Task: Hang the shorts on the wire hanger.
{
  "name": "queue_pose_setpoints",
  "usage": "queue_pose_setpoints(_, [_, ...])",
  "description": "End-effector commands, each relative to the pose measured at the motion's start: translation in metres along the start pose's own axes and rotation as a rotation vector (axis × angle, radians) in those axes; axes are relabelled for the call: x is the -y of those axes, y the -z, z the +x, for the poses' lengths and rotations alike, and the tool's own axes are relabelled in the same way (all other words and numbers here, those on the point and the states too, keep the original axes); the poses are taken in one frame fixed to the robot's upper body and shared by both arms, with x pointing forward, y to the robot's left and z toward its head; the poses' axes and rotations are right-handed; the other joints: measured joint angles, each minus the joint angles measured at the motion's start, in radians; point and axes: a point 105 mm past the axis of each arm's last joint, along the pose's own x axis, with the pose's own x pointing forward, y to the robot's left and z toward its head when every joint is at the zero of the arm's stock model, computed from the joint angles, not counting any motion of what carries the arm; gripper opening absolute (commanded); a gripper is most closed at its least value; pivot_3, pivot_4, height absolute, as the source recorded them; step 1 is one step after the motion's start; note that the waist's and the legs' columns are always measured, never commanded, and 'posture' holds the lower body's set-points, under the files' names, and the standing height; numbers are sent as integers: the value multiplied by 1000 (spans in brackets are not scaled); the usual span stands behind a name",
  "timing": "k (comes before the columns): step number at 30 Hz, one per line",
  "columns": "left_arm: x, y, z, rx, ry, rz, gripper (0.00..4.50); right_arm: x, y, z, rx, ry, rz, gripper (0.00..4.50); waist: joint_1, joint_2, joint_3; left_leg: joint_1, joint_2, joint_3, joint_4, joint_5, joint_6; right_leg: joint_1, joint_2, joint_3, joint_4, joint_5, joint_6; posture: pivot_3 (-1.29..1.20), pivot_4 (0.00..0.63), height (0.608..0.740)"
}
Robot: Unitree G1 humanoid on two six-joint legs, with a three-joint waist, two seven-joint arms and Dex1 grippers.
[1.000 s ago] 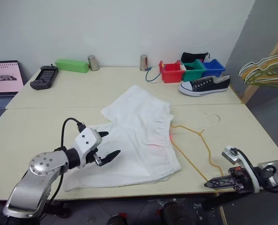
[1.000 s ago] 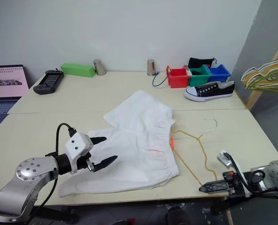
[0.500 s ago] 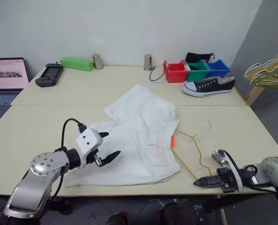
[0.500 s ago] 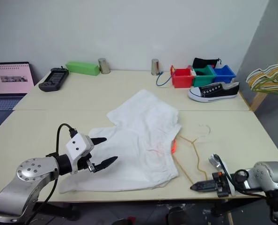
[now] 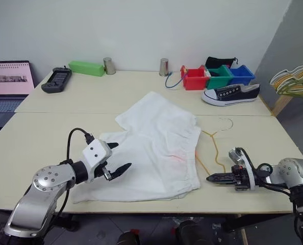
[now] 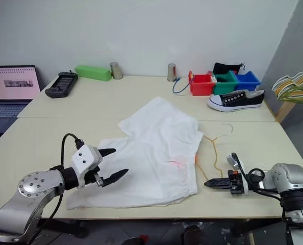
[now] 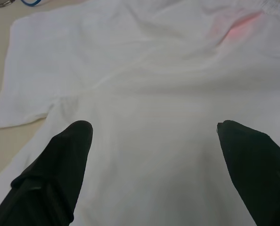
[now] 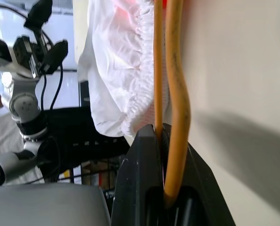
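Observation:
I should expect an orange cord hidden inside the white shorts, because an orange glow shows through them near the gathered waistband.
The white shorts lie spread flat in the middle of the table. The thin yellow-tan wire hanger lies beside them on the right, its hook pointing to the far side. My right gripper lies low over the table's near right part, shut on the wire hanger. The wire runs out from between the fingers, next to the gathered waistband. My left gripper hovers open just above a leg of the shorts, with nothing between its fingers.
At the back right stand a black-and-white sneaker and red, green and blue bins. A green box, two metal cups, a black controller and a laptop line the back left. Bunched hangers hang off the right.
My right gripper has moved in from the table's front edge toward the shorts, taking the hanger's near end with it. The left gripper has kept still. The camera has shifted a little.

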Motion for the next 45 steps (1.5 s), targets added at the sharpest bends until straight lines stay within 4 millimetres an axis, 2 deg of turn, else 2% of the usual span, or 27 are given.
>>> queue_pose_setpoints(1, [-1, -9, -2, 32, -16, 35, 4486, -3, -17, -12, 66, 33, -57, 0, 0, 0, 0, 0, 0, 0, 0, 0, 0, -1, 0, 0, 0, 0, 0, -155, 54, 740])
queue_pose_setpoints(7, [0, -9, 1, 38, -10, 33, 4486, -41, -58, -9, 98, 67, -336, 0, -7, 5, 0, -1, 0, 0, 1, 0, 0, -2, 0, 2, 1, 2, 1, -179, 43, 740])
queue_pose_setpoints(11, [0, -12, 4, 46, 12, 52, 4486, -69, -88, 3, 104, 196, -656, 0, -8, 5, -1, -2, 0, 0, 1, 0, 0, -6, 2, 3, 5, 3, 0, -199, 37, 740])
queue_pose_setpoints(14, [-8, -17, 2, 44, 27, 92, 4486, -78, -103, 12, 118, 308, -868, 0, -9, 5, -1, -2, 0, 0, 1, 0, 0, -10, 2, 4, 10, 1, -1, -200, 28, 740])
queue_pose_setpoints(19, [-45, -51, -3, 81, -9, 200, 4486, -82, -119, 26, 123, 477, -1176, 0, -8, 5, -2, -3, 0, -1, 2, 1, 0, -11, 3, 2, 14, 0, -4, -193, 17, 740])
queue_pose_setpoints(22, [-75, -94, -7, 127, -37, 337, 4486, -76, -132, 32, 111, 642, -1425, 0, -10, 4, -2, -4, 0, -1, 4, 1, 0, -11, 3, 2, 15, 0, -3, -173, 9, 740])
queue_pose_setpoints(26, [-92, -129, -4, 177, -15, 410, 4486, -80, -142, 42, 156, 711, -1599, 0, -12, 7, -5, -4, 0, -2, 6, 1, 0, -10, 3, 1, 15, 1, -2, -164, 0, 740])
queue_pose_setpoints(31, [-112, -140, 13, 140, 17, 557, 4486, -94, -141, 61, 192, 717, -1748, 0, -27, 8, -7, -3, 0, -3, 6, 2, -1, -10, 3, 1, 17, 1, -2, -181, 0, 740])
queue_pose_setpoints(38, [-132, -143, 34, 82, 42, 717, 4486, -103, -135, 72, 195, 736, -1867, 0, -43, 8, -7, -3, 0, -4, 7, 3, -2, -9, 3, 1, 17, 1, -2, -213, 0, 740])
queue_pose_setpoints(45, [-126, -120, 44, -27, 187, 767, 4486, -131, -131, 80, 232, 754, -1976, 0, -77, 8, -7, -3, 0, -4, 7, 3, -2, -9, 3, 1, 18, 2, -2, -252, 0, 740])
